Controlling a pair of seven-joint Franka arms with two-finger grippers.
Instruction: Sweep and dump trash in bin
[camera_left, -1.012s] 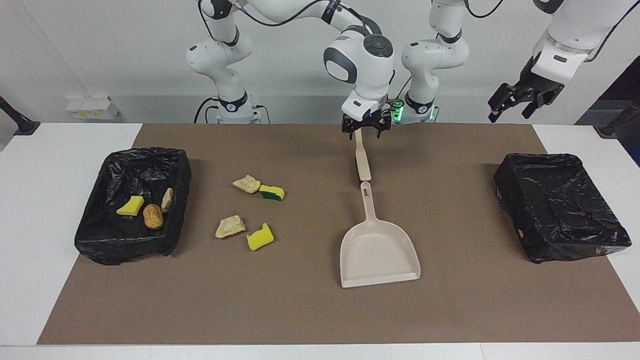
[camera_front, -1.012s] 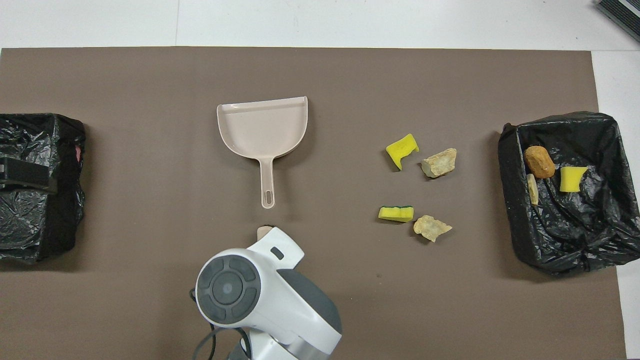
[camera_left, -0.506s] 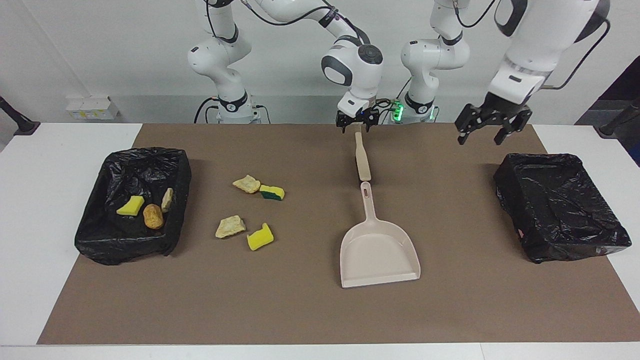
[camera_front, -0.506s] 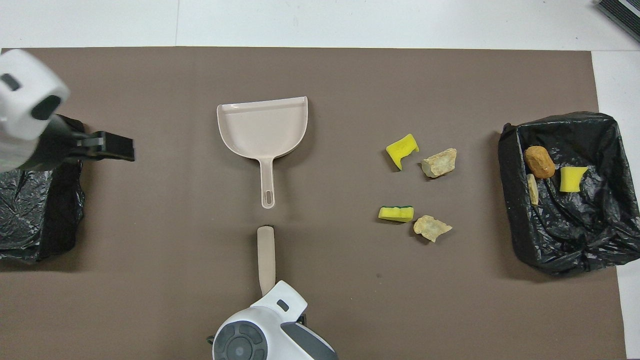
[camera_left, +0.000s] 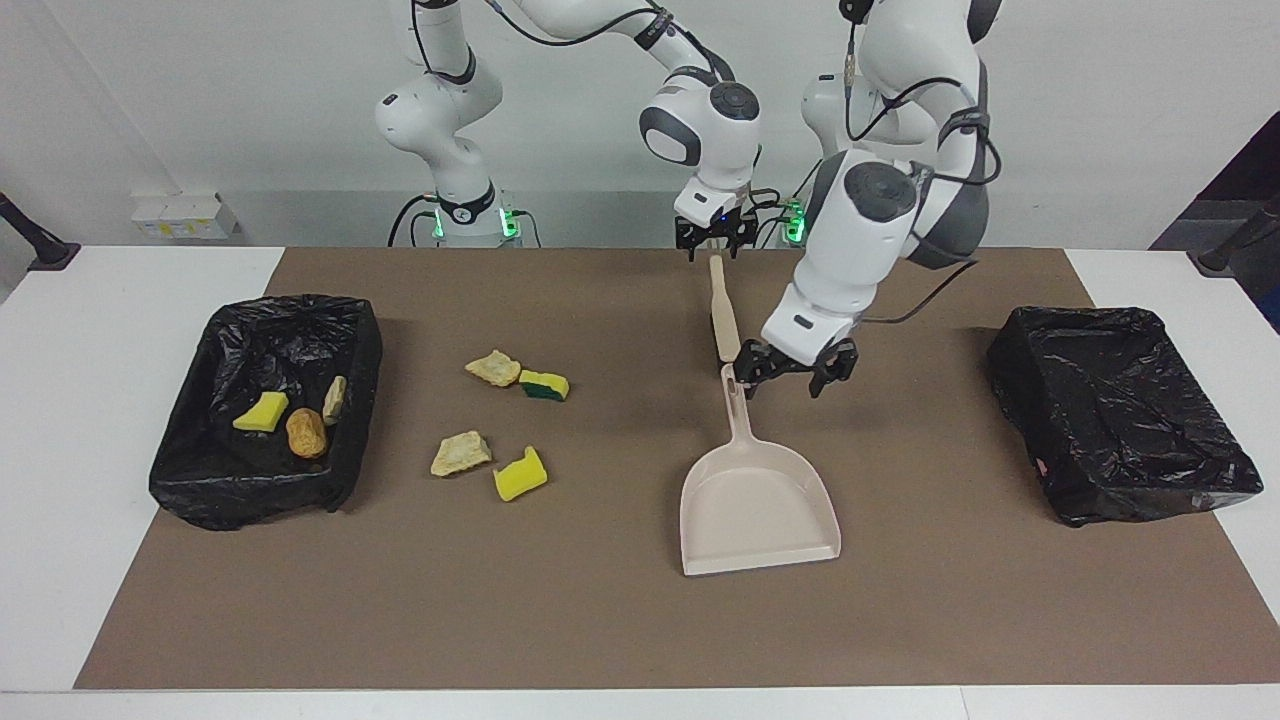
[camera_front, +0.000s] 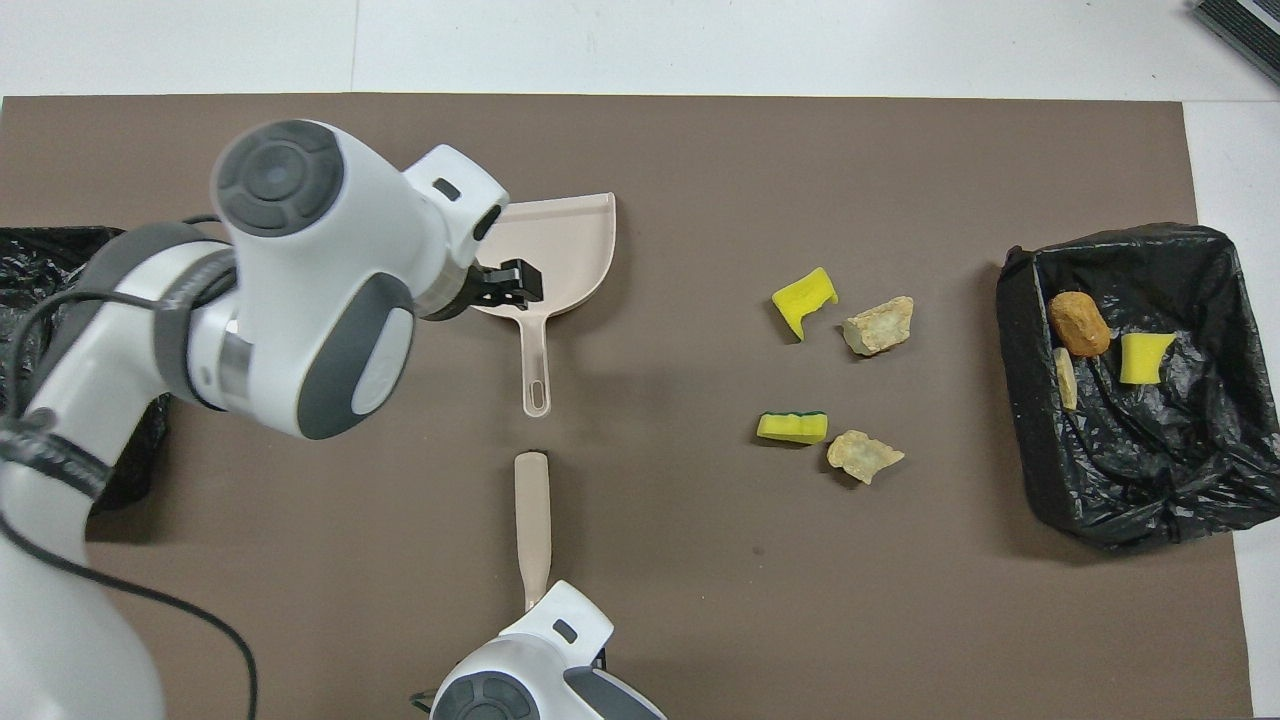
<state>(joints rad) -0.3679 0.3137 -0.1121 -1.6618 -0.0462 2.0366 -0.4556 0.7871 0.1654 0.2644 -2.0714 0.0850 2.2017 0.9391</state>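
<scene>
The dustpan's opening (camera_left: 762, 560) points away from the scraps. I should grab the dustpan's handle (camera_front: 535, 374) with my left gripper and turn the dustpan's opening to the scraps before my right gripper sweeps.
Several trash scraps lie on the brown mat, among them a beige chunk (camera_left: 493, 368) (camera_front: 865, 455), a green-backed sponge (camera_left: 544, 385) and a yellow sponge (camera_left: 520, 475) (camera_front: 803, 297). Three more pieces rest in the black-lined bin (camera_left: 265, 320) (camera_front: 1130, 500) at the right arm's end. The beige dustpan (camera_left: 757, 510) (camera_front: 560, 240) lies mid-mat, with a beige brush handle (camera_left: 722, 310) (camera_front: 532, 520) between it and the robots. My left gripper (camera_left: 793, 375) (camera_front: 505, 285) hangs open just over the dustpan's handle (camera_left: 738, 405). My right gripper (camera_left: 712, 240) is at the brush handle's robot-side end.
A second black-lined bin (camera_left: 1120, 440) stands at the left arm's end of the table, partly covered by the left arm in the overhead view. White table (camera_left: 100, 300) borders the mat on all sides but the robots' side.
The left arm has swung in from above the bin at its end and come down over the dustpan handle. The right gripper has drawn back along the brush handle toward the robots.
</scene>
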